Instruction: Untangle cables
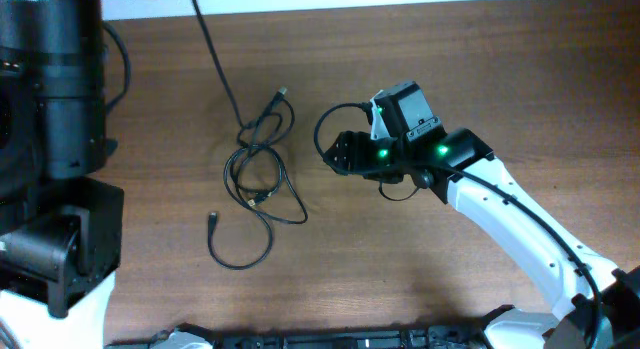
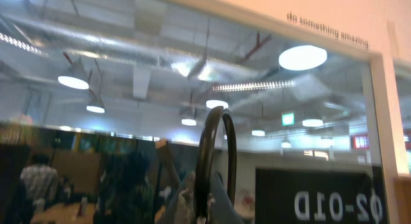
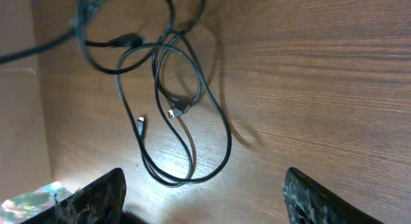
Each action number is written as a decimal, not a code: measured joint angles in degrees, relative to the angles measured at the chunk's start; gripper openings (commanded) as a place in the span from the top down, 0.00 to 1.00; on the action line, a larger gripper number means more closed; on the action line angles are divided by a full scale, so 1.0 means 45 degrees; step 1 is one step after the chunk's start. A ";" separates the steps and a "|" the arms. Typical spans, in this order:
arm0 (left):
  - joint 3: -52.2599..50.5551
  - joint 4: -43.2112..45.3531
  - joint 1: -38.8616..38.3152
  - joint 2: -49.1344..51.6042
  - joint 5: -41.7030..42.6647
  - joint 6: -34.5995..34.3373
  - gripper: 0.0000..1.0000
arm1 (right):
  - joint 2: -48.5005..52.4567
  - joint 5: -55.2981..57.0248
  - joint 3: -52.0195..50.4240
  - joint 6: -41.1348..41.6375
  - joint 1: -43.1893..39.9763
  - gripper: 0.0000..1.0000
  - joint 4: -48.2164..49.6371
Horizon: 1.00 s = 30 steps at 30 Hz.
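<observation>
The cable in my raised left gripper still runs into the tangle (image 1: 241, 126). My right gripper should hold the loops (image 1: 270, 151) while my left gripper comes down and pulls away.
The cables (image 1: 262, 161) lie as a loose tangle of thin black loops left of the table's centre. Small plug ends show at the top (image 1: 283, 91), in the middle (image 1: 254, 200) and at the lower left (image 1: 214, 219). My right gripper (image 1: 334, 154) is open and empty just right of the tangle, its fingers pointing at it. In the right wrist view the cable loops (image 3: 183, 115) lie on the wood ahead of the open right gripper (image 3: 205, 198), apart from both fingers. My left arm (image 1: 60, 189) stands raised at the far left. Its wrist view shows a ceiling, people and a sign through a glass wall.
A longer black wire (image 1: 215, 59) runs from my raised left gripper down to the tangle. The right arm's white link (image 1: 520, 229) stretches to the front right. The brown wooden table (image 1: 420, 279) shows bare wood at the front and right.
</observation>
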 measured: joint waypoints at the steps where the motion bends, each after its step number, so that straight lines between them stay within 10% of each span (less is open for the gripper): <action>1: 0.0097 -0.1384 0.0000 -0.0039 0.0238 0.0034 1.00 | 0.0010 0.0010 0.0000 0.0063 0.0000 0.24 0.0146; 15: 0.0000 -0.3769 -0.0015 -0.1064 0.0457 -0.1715 1.00 | 0.4974 0.0058 -0.0029 0.2419 0.1685 0.30 0.9996; 30: -0.0005 -0.4430 -0.0010 -0.1093 -0.2215 -0.1753 1.00 | 0.5610 0.4007 -0.0024 0.2390 0.3147 0.41 1.0190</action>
